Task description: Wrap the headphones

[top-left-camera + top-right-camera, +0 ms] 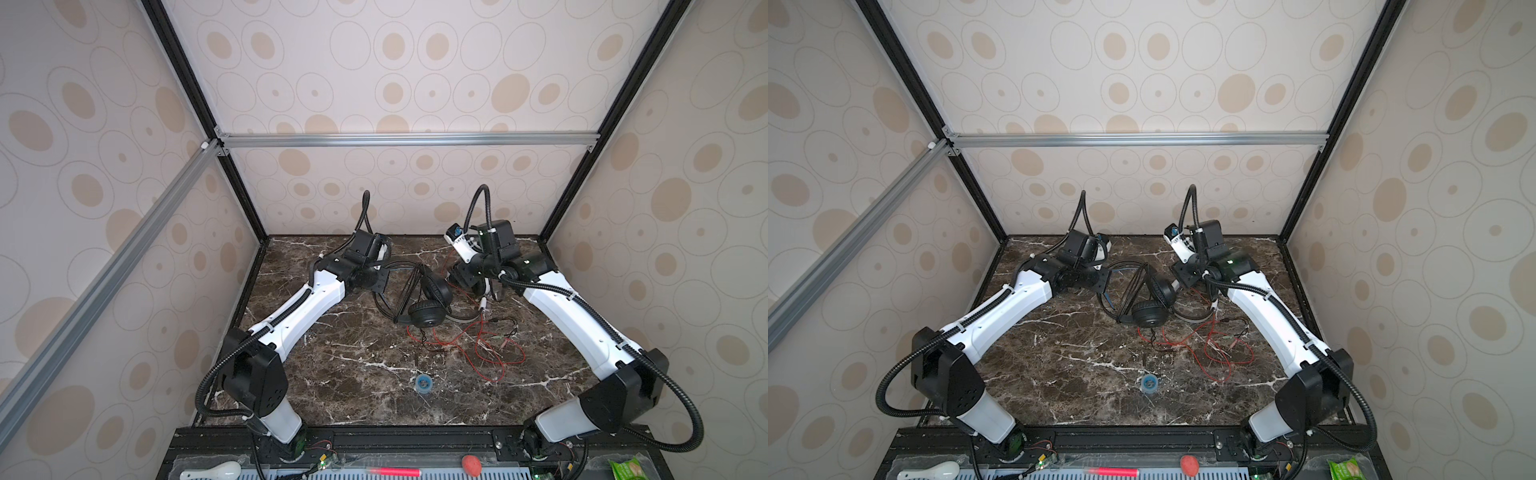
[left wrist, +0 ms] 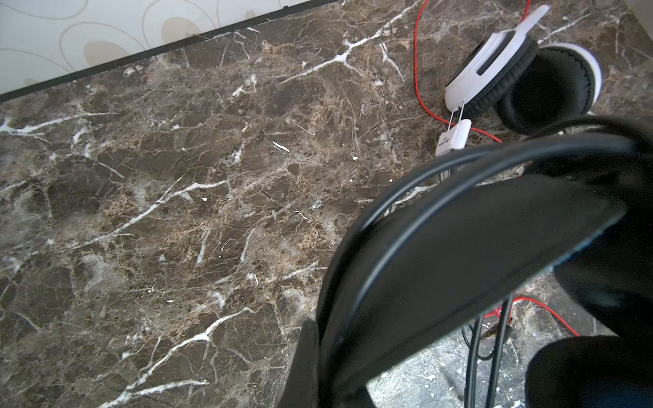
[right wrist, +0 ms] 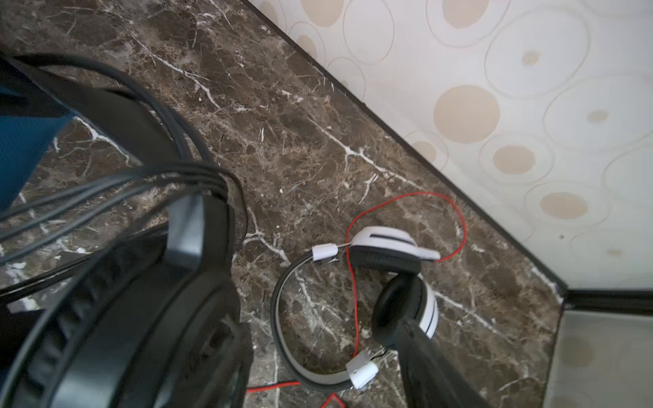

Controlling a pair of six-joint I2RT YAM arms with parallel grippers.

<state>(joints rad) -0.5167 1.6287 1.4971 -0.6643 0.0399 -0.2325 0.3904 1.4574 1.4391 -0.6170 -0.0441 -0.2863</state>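
Note:
The robot's left gripper should pull the black headphones back first, because the black ear cups (image 1: 432, 302) are between the right gripper and the black cord in front (image 1: 424, 339).
The black headphones (image 1: 428, 309) (image 1: 1148, 313) stand mid-table with their thin black cord looped over the headband (image 2: 459, 247). My left gripper (image 1: 384, 279) (image 1: 1108, 279) is shut on that headband; one finger (image 2: 304, 367) shows beside it. The white headphones (image 3: 388, 279) (image 2: 494, 70) with black pads lie on the table further back, right of the black pair, their red cord (image 1: 482, 349) sprawled loose toward the front. My right gripper (image 3: 335, 374) (image 1: 467, 278) hovers open over the white pair, with a black ear cup (image 3: 123, 335) close beside one finger.
A blue tape roll (image 1: 423, 382) (image 1: 1148, 382) lies nearer the front of the marble table (image 1: 332, 374). A thin dark cable with plugs (image 1: 505, 322) crosses the red cord. The back wall (image 3: 494, 106) is close behind both grippers.

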